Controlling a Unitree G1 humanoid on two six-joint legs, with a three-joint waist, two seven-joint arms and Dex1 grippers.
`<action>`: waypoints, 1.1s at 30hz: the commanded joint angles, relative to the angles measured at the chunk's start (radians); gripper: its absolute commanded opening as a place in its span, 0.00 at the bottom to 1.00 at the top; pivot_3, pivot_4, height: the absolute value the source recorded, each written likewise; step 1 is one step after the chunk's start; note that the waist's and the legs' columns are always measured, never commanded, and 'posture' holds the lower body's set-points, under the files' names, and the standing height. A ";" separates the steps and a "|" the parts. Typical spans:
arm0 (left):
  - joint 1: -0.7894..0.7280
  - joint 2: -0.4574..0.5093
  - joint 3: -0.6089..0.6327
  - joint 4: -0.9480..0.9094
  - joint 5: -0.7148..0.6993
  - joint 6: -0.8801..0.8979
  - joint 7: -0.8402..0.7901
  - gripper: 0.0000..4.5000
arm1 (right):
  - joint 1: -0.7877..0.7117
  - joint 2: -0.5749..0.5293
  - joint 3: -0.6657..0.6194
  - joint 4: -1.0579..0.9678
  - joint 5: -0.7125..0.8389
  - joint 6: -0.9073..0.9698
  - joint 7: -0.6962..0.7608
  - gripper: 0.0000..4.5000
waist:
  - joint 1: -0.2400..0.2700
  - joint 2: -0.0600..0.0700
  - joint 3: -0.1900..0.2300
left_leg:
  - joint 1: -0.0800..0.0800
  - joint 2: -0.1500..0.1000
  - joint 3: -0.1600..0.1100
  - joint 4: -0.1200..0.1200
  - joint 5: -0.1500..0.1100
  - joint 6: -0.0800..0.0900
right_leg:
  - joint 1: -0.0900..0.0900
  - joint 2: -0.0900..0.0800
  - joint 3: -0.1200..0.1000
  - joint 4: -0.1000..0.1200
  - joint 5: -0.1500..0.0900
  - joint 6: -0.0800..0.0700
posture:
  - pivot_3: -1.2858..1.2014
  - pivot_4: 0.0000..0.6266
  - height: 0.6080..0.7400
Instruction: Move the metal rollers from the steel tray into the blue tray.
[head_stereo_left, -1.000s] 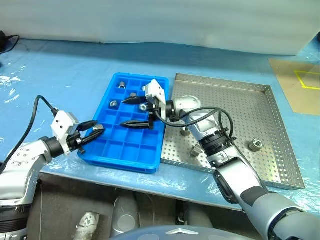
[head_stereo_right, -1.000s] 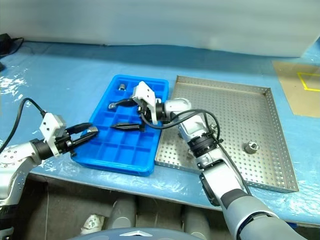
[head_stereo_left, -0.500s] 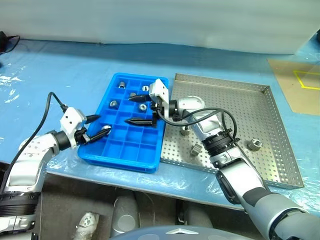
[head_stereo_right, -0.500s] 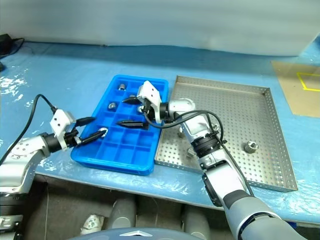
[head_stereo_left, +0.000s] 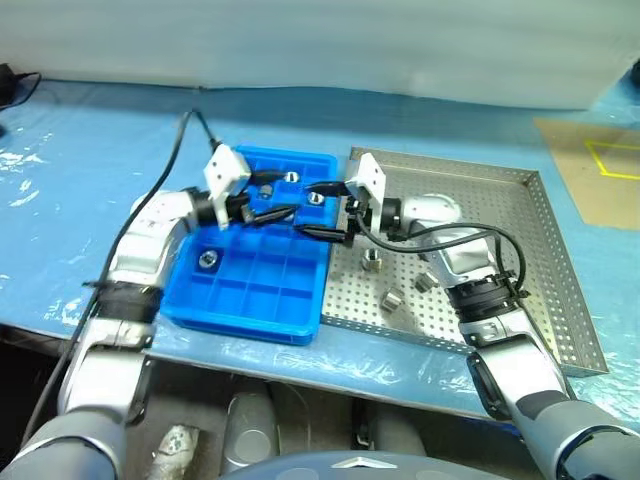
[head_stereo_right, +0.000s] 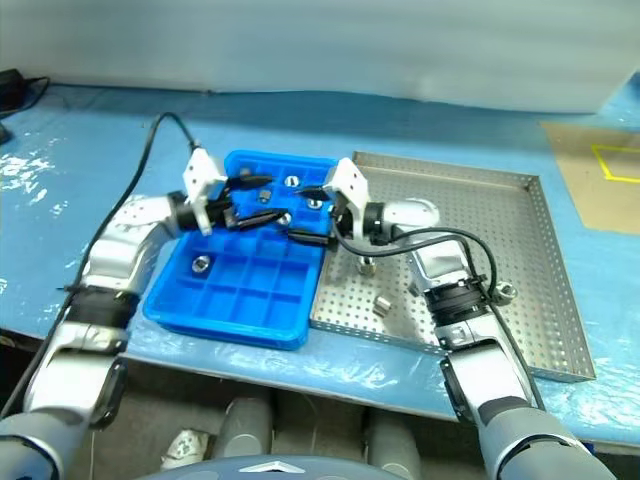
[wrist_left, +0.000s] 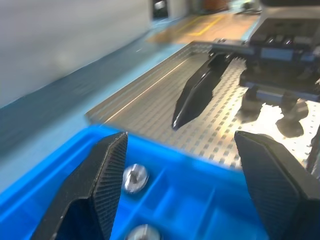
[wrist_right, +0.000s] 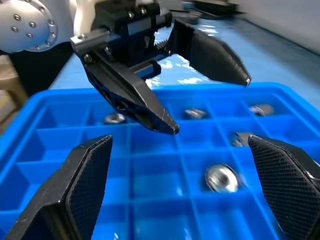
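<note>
The steel tray's roller (head_stereo_left: 371, 260) nearest the blue tray is upright and clear of other rollers, so my left gripper should keep moving toward it and close on its sides (head_stereo_left: 371, 264).
The blue tray (head_stereo_left: 262, 290) lies left of the steel tray (head_stereo_left: 500, 215). Rollers (head_stereo_left: 371, 259) lie loose on the steel tray's perforated floor, another roller (head_stereo_left: 390, 298) nearer me. The blue tray holds several rollers: one (head_stereo_left: 207, 260) near its left side, others (wrist_right: 221, 177) in the far compartments. My left gripper (head_stereo_left: 280, 195) hovers open and empty over the blue tray's far end, pointing right. My right gripper (head_stereo_left: 307, 209) faces it, open and empty, above the seam between the two trays. The fingertips of both nearly meet.
Both trays sit on a table covered in blue plastic sheet (head_stereo_left: 100, 150). A brown board with yellow tape (head_stereo_left: 600, 165) lies at the far right. A black cable (head_stereo_left: 150, 200) trails from the left wrist.
My left gripper opened near the blue tray's left edge, leaving a roller in a near-left compartment, then swung up and right over the tray. My right gripper shifted right toward the steel tray, still open.
</note>
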 joint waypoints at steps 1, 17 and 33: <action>-0.134 -0.058 -0.040 0.241 0.060 -0.137 -0.069 0.80 | 0.049 -0.054 -0.087 -0.121 0.029 0.046 -0.062 1.00 | -0.008 0.000 0.000 | 0.000 0.000 0.000 0.000 0.000 0.000 | 0.000 0.000 0.001 0.000 0.000 0.000 | 0.47 0.24 1.00; -0.375 -0.267 -0.115 0.794 0.271 -0.384 -0.267 0.80 | 0.427 -0.206 -0.307 -0.608 0.124 0.301 -0.296 1.00 | -0.102 0.000 0.000 | 0.006 -0.002 0.004 0.001 -0.003 0.006 | 0.006 0.001 0.010 -0.006 0.002 0.003 | 0.32 0.24 1.00; -0.393 -0.276 -0.223 0.880 0.517 -0.463 -0.137 0.80 | 0.519 -0.213 -0.324 -0.698 0.154 0.339 -0.410 1.00 | -0.147 0.000 0.000 | 0.017 -0.002 0.013 0.000 -0.012 0.020 | 0.016 0.001 0.011 -0.018 0.002 0.003 | 0.30 0.24 1.00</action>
